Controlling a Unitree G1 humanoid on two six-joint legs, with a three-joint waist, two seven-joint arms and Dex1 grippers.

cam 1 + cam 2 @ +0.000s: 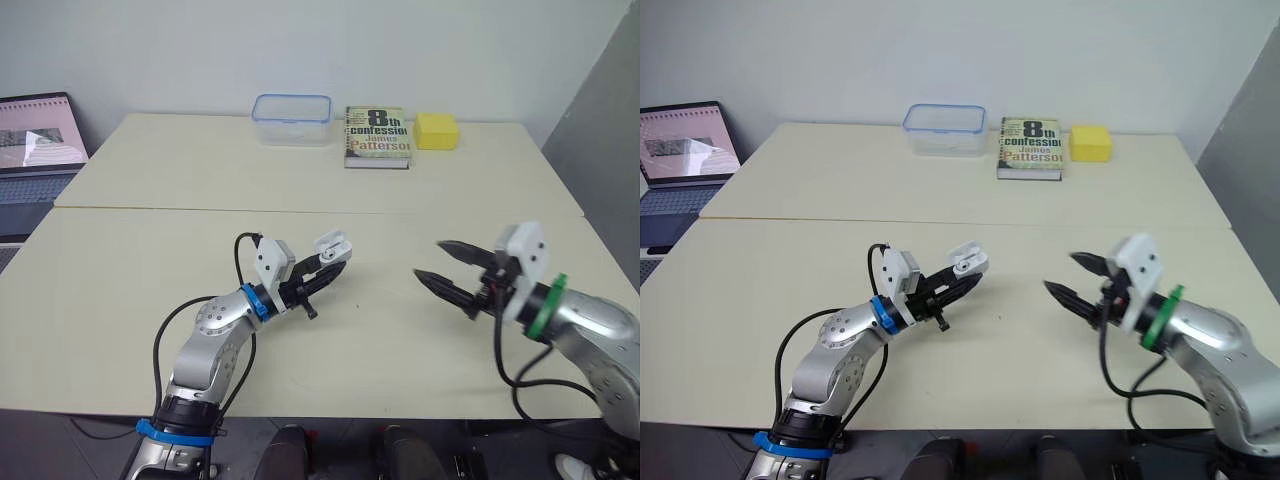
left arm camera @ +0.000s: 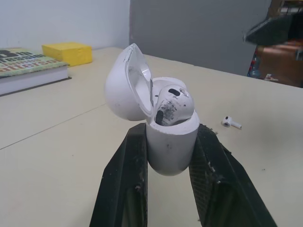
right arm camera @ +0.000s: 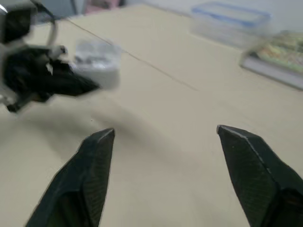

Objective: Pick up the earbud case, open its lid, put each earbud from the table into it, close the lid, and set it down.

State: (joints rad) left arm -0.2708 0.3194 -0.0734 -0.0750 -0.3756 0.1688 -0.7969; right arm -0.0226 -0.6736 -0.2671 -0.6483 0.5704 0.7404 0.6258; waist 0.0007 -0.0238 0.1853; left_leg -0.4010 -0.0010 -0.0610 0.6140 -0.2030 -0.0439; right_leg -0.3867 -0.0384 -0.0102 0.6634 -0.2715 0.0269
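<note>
I expect the lid (image 1: 328, 240) to stay open on its own when I lower the second white earbud in, because the lid leans back from the white earbud case (image 1: 337, 254).
My left gripper (image 1: 330, 268) is shut on the white earbud case (image 1: 332, 245), held a little above the middle of the table. In the left wrist view the case (image 2: 171, 142) sits between the two black fingers with its lid (image 2: 124, 85) swung open and one earbud (image 2: 171, 104) seated inside. A second white earbud (image 2: 232, 123) lies loose on the table beyond the case. To the right of the case, my right gripper (image 1: 428, 259) is open and holds nothing, its tips pointing toward the case. The right wrist view shows the case (image 3: 97, 59) ahead of the spread fingers.
Along the far edge of the beige table (image 1: 150, 300) stand a clear plastic box with a blue rim (image 1: 291, 118), a paperback book (image 1: 377, 136) and a yellow block (image 1: 436, 131). An open laptop (image 1: 35, 150) sits off the table's far left.
</note>
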